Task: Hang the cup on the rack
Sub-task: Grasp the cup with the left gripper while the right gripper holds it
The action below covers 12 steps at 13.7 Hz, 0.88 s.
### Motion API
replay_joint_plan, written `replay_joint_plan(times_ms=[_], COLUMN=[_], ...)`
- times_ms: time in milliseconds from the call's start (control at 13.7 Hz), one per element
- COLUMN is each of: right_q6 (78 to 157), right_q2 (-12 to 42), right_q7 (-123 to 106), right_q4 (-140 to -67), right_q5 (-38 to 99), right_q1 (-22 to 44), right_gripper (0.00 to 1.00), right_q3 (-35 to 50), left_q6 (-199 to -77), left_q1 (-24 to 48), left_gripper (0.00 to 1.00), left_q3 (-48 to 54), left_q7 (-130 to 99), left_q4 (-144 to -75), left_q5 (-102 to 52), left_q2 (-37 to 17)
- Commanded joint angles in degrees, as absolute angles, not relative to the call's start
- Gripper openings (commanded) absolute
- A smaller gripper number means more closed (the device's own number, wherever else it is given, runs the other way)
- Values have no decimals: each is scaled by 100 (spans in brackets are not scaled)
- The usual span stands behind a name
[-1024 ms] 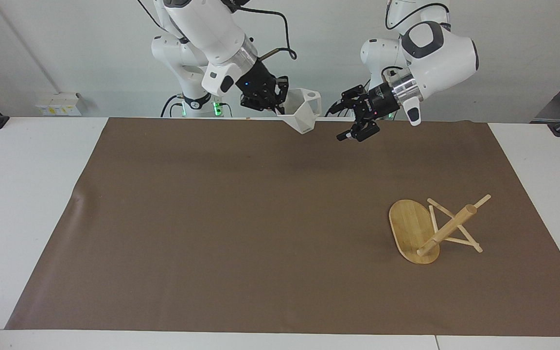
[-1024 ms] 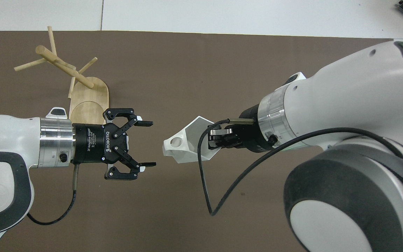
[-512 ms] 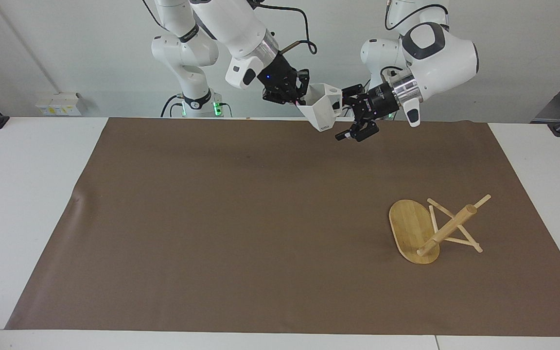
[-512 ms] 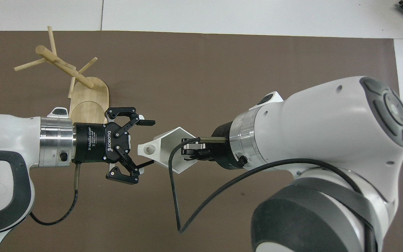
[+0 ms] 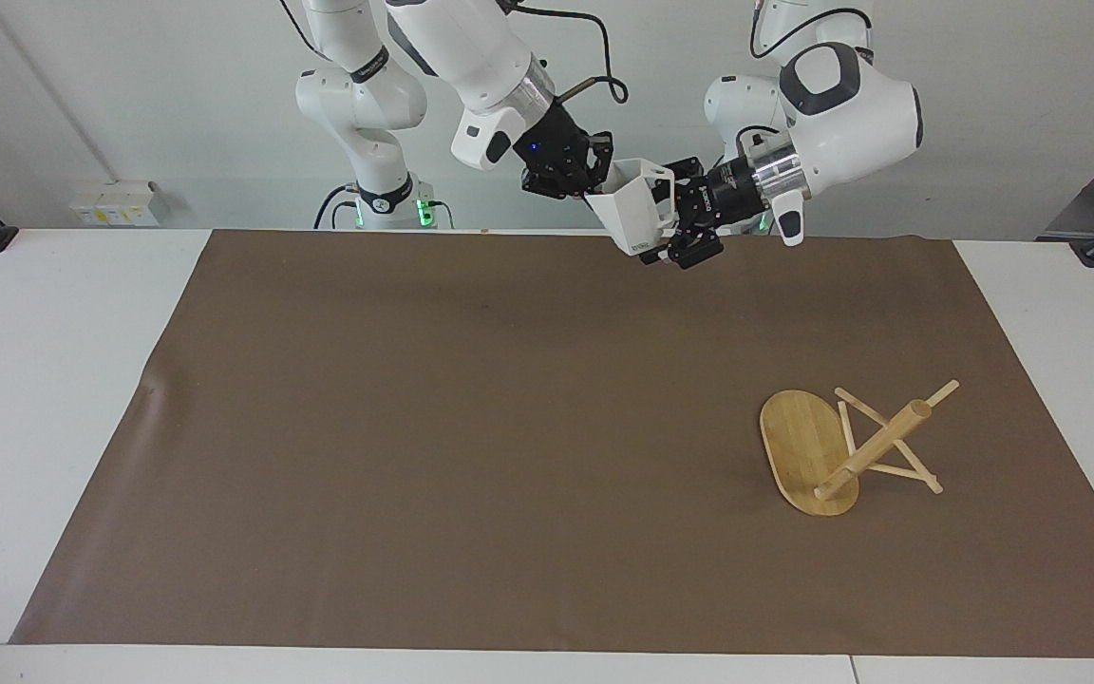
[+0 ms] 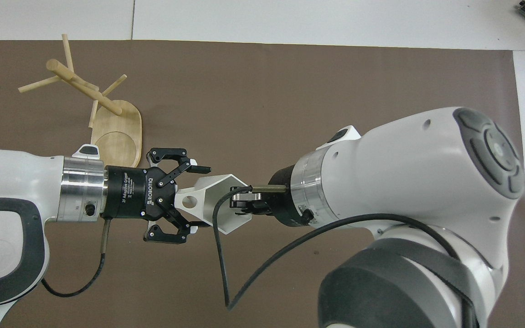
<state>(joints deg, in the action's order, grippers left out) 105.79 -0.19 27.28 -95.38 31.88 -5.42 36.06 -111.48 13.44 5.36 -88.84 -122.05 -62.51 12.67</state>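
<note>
The cup's rim (image 6: 247,216) is in my right gripper, far from the rack. My left gripper should take hold of the cup's handle end (image 6: 189,202) before my right gripper moves back.
The white faceted cup (image 5: 637,217) is held in the air over the mat's edge nearest the robots. My right gripper (image 5: 594,185) is shut on its rim, which also shows in the overhead view (image 6: 239,200). The cup (image 6: 219,207) points its handle (image 6: 188,200) at my left gripper (image 6: 194,198). That gripper is open, with the handle between its fingers (image 6: 201,169). In the facing view the left gripper (image 5: 669,217) sits right against the cup. The bamboo rack (image 5: 799,446) rests on the mat toward the left arm's end; it also shows in the overhead view (image 6: 116,132).
A brown mat (image 5: 471,427) covers most of the white table (image 5: 53,380). The rack's post (image 5: 875,445) and thin pegs stick out over the mat.
My right gripper has carried the cup toward the left gripper. The left gripper has moved in, so the handle now lies between its open fingers. The rack has not moved.
</note>
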Motion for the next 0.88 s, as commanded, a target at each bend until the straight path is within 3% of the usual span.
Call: replay_joint_plan(times_ms=[0, 73, 220, 293, 439, 805], right_q6=[10740, 10740, 10732, 10731, 10714, 10714], right_q2=[-114, -114, -106, -105, -105, -105], right_q7=[2830, 2830, 2830, 2830, 2830, 2804], right_q4=[-9633, -9633, -9633, -9633, -9633, -9633], right_q5=[3419, 3419, 3419, 3410, 3358, 3305], right_q1=[-598, -606, -606, -606, -615, -624], right_gripper=[0, 0, 0, 0, 29, 54], right_q3=[3727, 3718, 3718, 3709, 3657, 3630], left_q6=[-11021, -11004, -10908, -10838, -10793, -10459], left_q1=[1406, 1406, 1398, 1397, 1389, 1116], left_gripper=[94, 71, 1, 0, 0, 0], left_q3=[510, 501, 492, 483, 466, 475], left_q7=[-8886, -8886, -8807, -8685, -8648, -8692], left_q4=[-12234, -12234, -12226, -12226, -12226, -12225], left_q5=[-6355, -6354, -6276, -6249, -6249, -6029], left_q2=[1310, 1310, 1310, 1310, 1318, 1353])
